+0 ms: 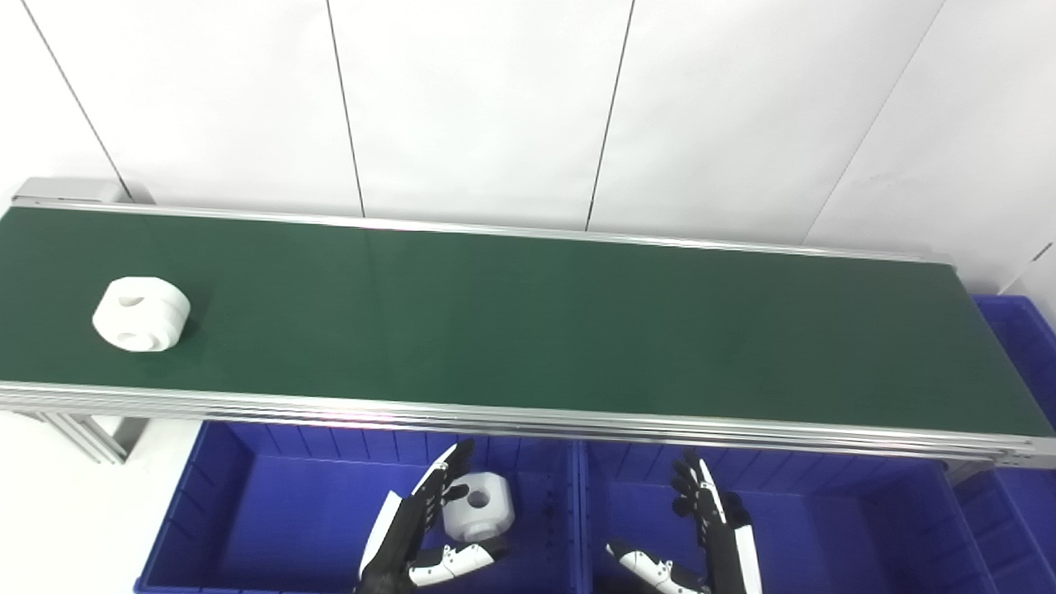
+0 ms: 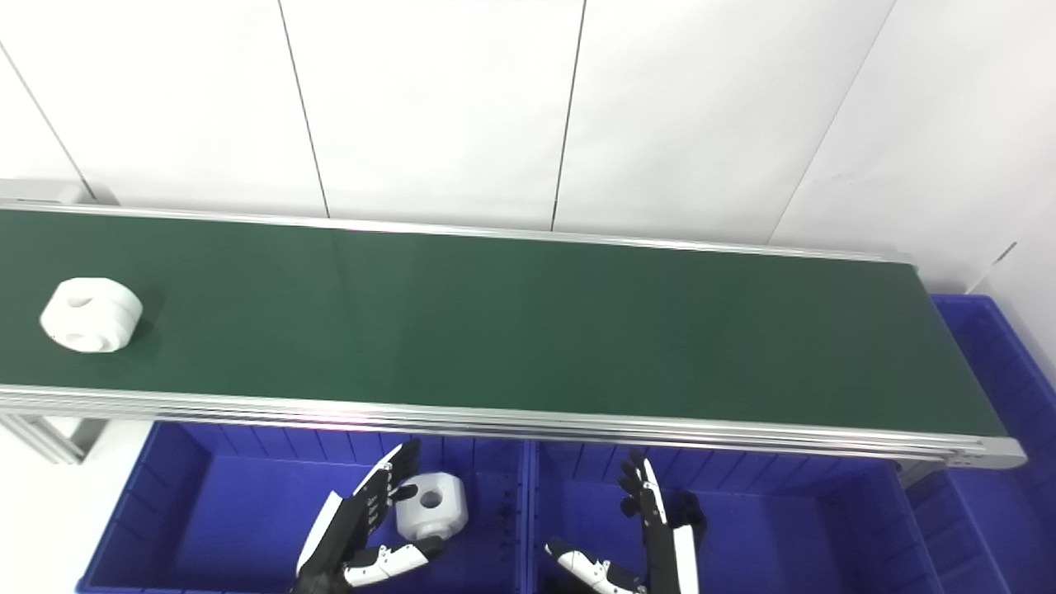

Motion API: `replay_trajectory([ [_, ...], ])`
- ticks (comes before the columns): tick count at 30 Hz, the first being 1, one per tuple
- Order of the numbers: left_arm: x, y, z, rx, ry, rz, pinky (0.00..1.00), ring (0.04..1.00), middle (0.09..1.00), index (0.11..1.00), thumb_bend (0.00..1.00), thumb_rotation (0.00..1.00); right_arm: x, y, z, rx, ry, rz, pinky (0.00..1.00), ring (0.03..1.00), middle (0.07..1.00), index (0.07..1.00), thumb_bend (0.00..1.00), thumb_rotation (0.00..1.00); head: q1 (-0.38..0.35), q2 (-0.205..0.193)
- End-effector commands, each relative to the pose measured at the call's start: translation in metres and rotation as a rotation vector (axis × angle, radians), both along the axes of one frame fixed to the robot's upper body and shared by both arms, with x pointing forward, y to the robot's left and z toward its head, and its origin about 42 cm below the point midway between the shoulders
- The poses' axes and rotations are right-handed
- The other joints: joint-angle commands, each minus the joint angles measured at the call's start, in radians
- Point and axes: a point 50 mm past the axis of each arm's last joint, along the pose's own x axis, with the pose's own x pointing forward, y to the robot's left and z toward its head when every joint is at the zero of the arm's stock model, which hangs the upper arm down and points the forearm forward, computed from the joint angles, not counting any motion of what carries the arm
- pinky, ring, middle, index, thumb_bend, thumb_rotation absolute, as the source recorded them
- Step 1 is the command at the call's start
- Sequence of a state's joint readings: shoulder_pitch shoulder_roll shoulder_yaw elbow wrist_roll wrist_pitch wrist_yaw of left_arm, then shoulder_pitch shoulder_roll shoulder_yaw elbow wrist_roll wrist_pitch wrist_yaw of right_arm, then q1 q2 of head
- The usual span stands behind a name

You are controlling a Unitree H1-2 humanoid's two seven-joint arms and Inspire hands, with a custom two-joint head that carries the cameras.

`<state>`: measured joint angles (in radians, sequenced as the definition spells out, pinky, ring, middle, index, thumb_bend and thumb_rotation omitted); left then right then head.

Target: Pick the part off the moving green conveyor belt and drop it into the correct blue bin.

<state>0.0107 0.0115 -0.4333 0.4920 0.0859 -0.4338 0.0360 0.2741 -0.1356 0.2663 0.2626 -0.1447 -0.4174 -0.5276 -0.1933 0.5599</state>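
I expect the white round part to roll over in the blue bin when I drop it, because the curved side shows on it.
A white round part with holes lies on the green conveyor belt near its left end. A second white part is in the left blue bin, just below the belt's front rail. My left hand is over that bin, open. Its fingers are stretched up along the part's left side and its thumb lies under the part; I cannot tell whether they touch. My right hand is open above the middle blue bin, fingers spread, holding nothing.
A third blue bin stands past the belt's right end. An aluminium rail runs along the belt's front edge above the bins. A metal frame leg is at the lower left. White wall panels are behind.
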Motion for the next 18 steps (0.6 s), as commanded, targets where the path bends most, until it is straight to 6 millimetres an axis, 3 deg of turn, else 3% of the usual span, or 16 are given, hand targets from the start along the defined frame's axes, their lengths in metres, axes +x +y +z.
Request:
replay_trajectory([
  [1, 0.0072, -0.0071, 0.0117, -0.031, -0.066, -0.006, 0.84, 0.916, 0.939, 0.911, 0.67, 0.45, 0.0053, -0.0008, 0.0105, 0.004, -0.086, -0.001, 0.88, 0.882, 0.906, 0.950, 0.74, 0.27, 0.001, 0.000],
  [18, 0.0071, -0.0070, 0.0115, -0.033, -0.064, -0.008, 0.84, 0.912, 0.940, 0.911, 0.67, 0.43, 0.0045, -0.0009, 0.0102, 0.005, -0.083, 0.006, 0.88, 0.888, 0.912, 0.954, 0.73, 0.30, 0.002, 0.000],
])
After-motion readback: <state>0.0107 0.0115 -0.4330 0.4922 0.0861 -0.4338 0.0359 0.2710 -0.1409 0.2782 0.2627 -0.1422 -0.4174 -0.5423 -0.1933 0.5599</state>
